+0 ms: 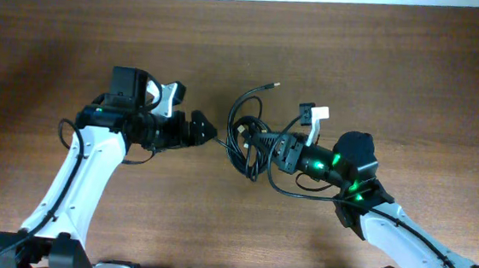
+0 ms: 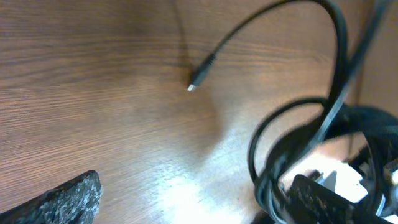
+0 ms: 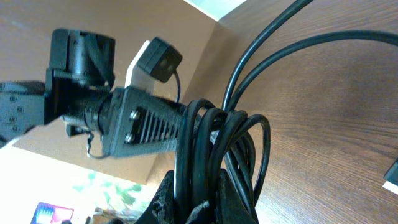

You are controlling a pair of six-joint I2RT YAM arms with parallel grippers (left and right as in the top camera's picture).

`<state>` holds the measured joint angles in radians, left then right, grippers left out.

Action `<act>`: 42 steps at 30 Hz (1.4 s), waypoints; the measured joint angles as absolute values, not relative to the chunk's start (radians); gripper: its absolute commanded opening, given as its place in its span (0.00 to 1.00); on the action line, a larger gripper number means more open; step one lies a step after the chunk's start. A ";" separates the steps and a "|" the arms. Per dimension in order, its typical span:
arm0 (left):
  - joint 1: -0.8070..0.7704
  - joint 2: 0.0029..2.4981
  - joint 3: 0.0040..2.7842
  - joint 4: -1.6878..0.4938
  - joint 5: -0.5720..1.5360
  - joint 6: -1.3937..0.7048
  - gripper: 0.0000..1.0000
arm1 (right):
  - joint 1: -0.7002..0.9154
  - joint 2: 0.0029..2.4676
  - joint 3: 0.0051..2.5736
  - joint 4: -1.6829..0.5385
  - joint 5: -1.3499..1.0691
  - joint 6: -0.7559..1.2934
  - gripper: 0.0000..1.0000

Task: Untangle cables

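Observation:
The black loops cross and wrap (image 2: 326,124) over one another, so the bundle (image 2: 283,155) will bunch up and stay wound together when my left gripper holds it.
The cables (image 1: 245,134) are a bundle of thin black loops at the table's middle, with one silver-tipped plug end (image 1: 271,86) sticking out toward the back. My right gripper (image 1: 260,144) is shut on the bundle; in the right wrist view several cords (image 3: 211,149) run up from between its fingers (image 3: 205,202). My left gripper (image 1: 204,132) is just left of the bundle and open. In the left wrist view its fingers (image 2: 199,199) are wide apart, with the loops (image 2: 273,162) at the right finger and a loose plug end (image 2: 199,78) lying on the wood.
The wooden table (image 1: 382,68) extends all round. The left arm's wrist and camera (image 3: 130,112) fill the left of the right wrist view, close to the bundle. A white tag (image 1: 318,114) sits on the right wrist.

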<state>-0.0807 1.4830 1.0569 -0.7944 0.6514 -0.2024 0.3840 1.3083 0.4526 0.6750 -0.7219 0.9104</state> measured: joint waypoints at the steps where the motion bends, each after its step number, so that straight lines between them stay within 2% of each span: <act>1: -0.085 1.483 1.055 -0.794 0.662 -0.194 1.00 | 0.384 1.308 0.453 0.675 -0.716 0.918 0.04; 8: -0.091 1.483 0.968 -0.751 0.783 -0.172 0.99 | 0.384 1.308 0.453 0.675 -0.676 0.942 0.04; 17: -0.158 1.483 0.960 -0.692 0.817 -0.187 0.85 | 0.383 1.308 0.453 0.675 -0.653 0.950 0.04; 21: -0.228 1.483 0.959 -0.632 0.720 -0.295 0.90 | 0.383 1.308 0.453 0.675 -0.654 0.975 0.04; 25: -0.283 1.483 0.959 -0.548 0.649 -0.368 0.90 | 0.382 1.308 0.453 0.675 -0.664 0.999 0.04; 26: -0.295 1.483 0.959 -0.532 0.641 -0.377 0.88 | 0.382 1.308 0.453 0.675 -0.670 1.000 0.04; 28: -0.313 1.483 0.959 -0.517 0.632 -0.387 0.71 | 0.382 1.308 0.453 0.675 -0.679 1.004 0.04; 30: -0.326 1.483 0.959 -0.511 0.624 -0.401 0.64 | 0.382 1.308 0.453 0.675 -0.687 1.008 0.04; 32: -0.329 1.483 0.959 -0.511 0.619 -0.402 0.45 | 0.382 1.308 0.453 0.675 -0.699 1.012 0.04; 34: -0.329 1.483 0.959 -0.511 0.615 -0.407 0.32 | 0.382 1.308 0.453 0.675 -0.705 1.014 0.04; 39: -0.333 1.483 0.959 -0.508 0.617 -0.411 0.28 | 0.382 1.308 0.453 0.675 -0.708 1.026 0.04; 41: -0.334 1.483 0.959 -0.507 0.618 -0.412 0.24 | 0.382 1.308 0.453 0.674 -0.709 1.033 0.04; 42: -0.337 1.483 0.959 -0.507 0.617 -0.412 0.19 | 0.382 1.308 0.453 0.674 -0.709 1.040 0.04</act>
<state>-0.3374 1.4834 0.9592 -0.5068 0.6167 -0.4118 0.3824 1.3083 0.4526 0.6743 -0.7094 1.0405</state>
